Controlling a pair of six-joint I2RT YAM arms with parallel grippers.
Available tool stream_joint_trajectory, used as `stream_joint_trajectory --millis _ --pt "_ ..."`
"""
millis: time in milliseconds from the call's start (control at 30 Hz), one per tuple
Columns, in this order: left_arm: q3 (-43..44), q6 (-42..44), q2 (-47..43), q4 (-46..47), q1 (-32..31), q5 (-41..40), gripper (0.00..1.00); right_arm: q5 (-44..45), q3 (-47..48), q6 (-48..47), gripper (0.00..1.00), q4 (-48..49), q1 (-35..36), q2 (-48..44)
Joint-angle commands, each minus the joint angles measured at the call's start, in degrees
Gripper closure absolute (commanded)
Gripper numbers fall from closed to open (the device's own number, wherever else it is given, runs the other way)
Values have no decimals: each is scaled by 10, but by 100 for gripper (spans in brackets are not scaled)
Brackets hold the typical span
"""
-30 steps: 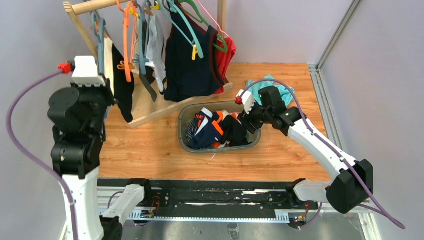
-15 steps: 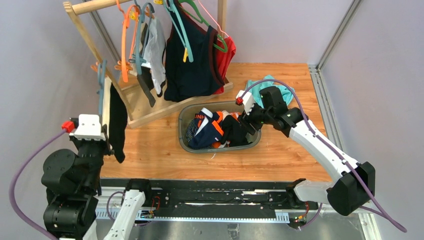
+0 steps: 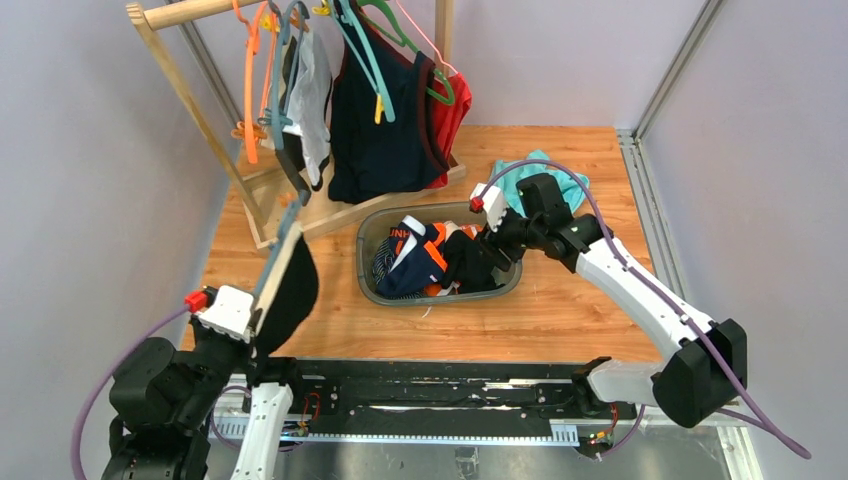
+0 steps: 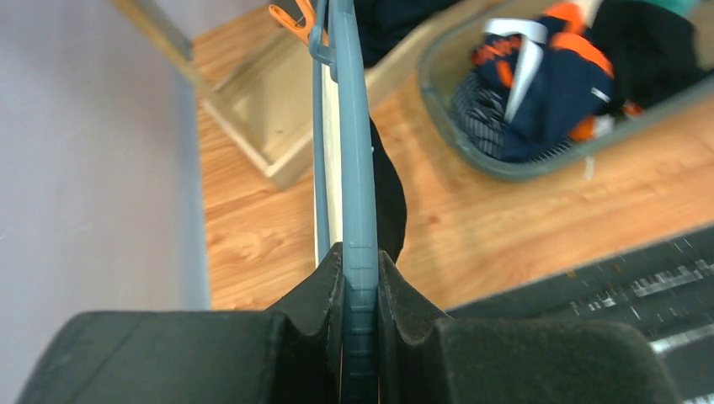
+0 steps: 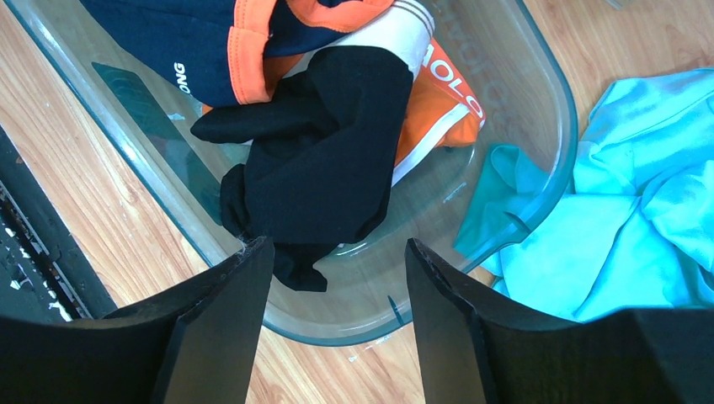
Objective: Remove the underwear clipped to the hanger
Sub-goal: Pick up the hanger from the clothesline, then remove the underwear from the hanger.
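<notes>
I should swing the hanger across to the basket (image 3: 440,252) with my left gripper, since the blue-grey hanger's orange clip (image 4: 290,20) points toward the rack, away from my right gripper.
My left gripper (image 3: 256,318) is shut on a blue-grey hanger (image 3: 283,248) and holds it off the rack, over the near left of the table. A black underwear (image 3: 292,285) hangs clipped to it. In the left wrist view the hanger (image 4: 354,151) runs straight out of my shut gripper (image 4: 359,263), with the black underwear (image 4: 389,198) behind it. My right gripper (image 3: 497,240) is open and empty above the right end of the basket (image 3: 366,280); in the right wrist view it (image 5: 337,252) hovers over a black garment (image 5: 324,168).
A wooden rack (image 3: 190,95) at the back left carries several hangers, white-grey briefs (image 3: 313,90) and a navy tank top (image 3: 380,125). The clear basket (image 5: 543,93) holds navy, orange and black clothes. A teal cloth (image 3: 545,178) lies behind it.
My left arm has pulled the hanger with the black underwear away from the rack, down toward the near left edge. The right arm has barely moved.
</notes>
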Motion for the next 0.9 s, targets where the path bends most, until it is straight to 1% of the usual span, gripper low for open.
stream_joint_trajectory --millis 0,167,300,367,567,667,867 --pt "8 58 -4 -41 4 153 100 4 1 -11 40 -13 16 10" --pt "8 95 48 -41 4 258 100 -18 13 -5 40 -24 29 10" --pt "12 154 112 -40 5 332 100 -36 29 17 40 -25 30 0" --pt "32 172 146 -40 4 361 100 -47 46 22 40 -35 30 -2" --pt "128 184 230 -39 4 464 100 -76 128 38 40 -84 18 6" --pt "161 194 265 -39 4 512 100 -102 167 62 40 -92 -12 0" --pt "163 216 299 -38 5 577 100 -252 233 121 41 -106 -123 -31"
